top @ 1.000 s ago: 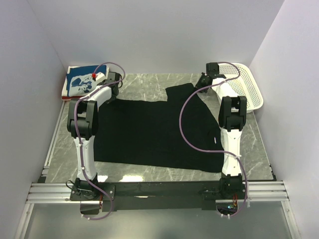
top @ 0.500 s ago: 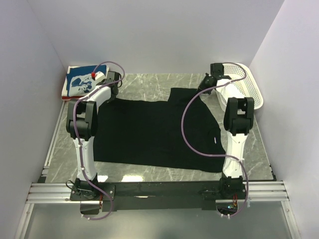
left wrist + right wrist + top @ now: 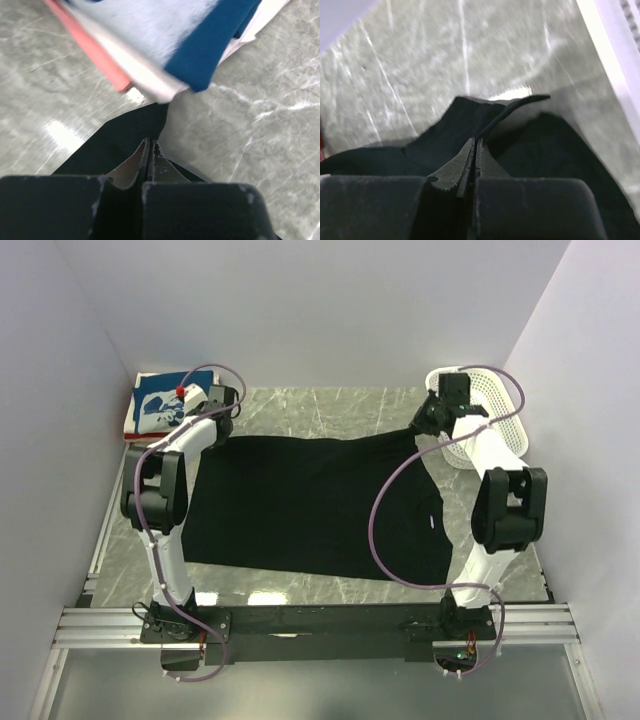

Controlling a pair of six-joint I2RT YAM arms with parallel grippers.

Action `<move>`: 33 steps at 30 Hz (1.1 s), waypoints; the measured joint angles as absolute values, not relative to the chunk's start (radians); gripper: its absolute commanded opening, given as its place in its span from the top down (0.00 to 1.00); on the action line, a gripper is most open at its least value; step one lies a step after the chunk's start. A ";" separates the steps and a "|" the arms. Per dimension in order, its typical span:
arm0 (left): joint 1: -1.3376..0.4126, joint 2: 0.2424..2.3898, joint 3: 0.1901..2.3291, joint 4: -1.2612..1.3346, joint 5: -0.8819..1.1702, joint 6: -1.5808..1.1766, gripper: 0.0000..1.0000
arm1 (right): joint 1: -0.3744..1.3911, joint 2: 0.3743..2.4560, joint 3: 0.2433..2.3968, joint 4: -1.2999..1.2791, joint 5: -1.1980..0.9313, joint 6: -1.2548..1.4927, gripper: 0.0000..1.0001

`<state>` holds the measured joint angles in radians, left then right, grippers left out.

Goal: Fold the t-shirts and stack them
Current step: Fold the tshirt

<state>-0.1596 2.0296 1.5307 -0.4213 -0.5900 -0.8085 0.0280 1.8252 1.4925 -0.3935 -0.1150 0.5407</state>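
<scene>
I should keep lowering the t-shirt's corner toward me with my right gripper, as the black t-shirt's far edge (image 3: 315,439) is tight between both grippers. I should then let go of the corner beside the neck label (image 3: 432,522).
The black t-shirt (image 3: 310,505) lies spread across the marble table, its small neck label (image 3: 430,523) near the right edge. My left gripper (image 3: 222,422) is shut on the shirt's far left corner (image 3: 132,135), beside the folded stack. My right gripper (image 3: 425,425) is shut on the far right corner (image 3: 475,125) and holds it a little above the table. The far edge runs taut between both grippers. The folded stack (image 3: 158,407), blue with white print on top of white and red shirts, sits at the far left; it also shows in the left wrist view (image 3: 165,45).
A white perforated plastic basket (image 3: 495,410) stands at the far right against the wall, close behind my right gripper; its rim shows in the right wrist view (image 3: 615,65). White walls enclose the table on three sides. Bare marble (image 3: 320,405) lies behind the shirt.
Both grippers have pulled apart along the far edge: the right one moved right toward the basket, the left one slightly left. The folded-over upper right flap has been drawn out straight.
</scene>
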 measured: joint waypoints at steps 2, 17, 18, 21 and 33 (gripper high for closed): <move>-0.160 1.996 1.497 -0.416 -0.590 -0.810 1.00 | 0.028 1.782 1.430 -0.390 -0.107 0.542 1.00; -0.160 1.657 1.078 -0.296 -0.578 -0.928 0.99 | 0.028 1.364 0.949 -0.340 -0.068 0.587 1.00; -0.160 1.638 1.051 -0.289 -0.574 -0.937 0.99 | 0.028 1.343 0.916 -0.336 -0.070 0.589 1.00; -0.160 1.584 0.974 -0.263 -0.568 -0.971 0.99 | 0.028 1.293 0.824 -0.335 -0.081 0.601 1.00; -0.160 1.425 0.781 -0.199 -0.562 -1.039 0.99 | 0.027 1.165 0.664 -0.315 -0.140 0.613 1.00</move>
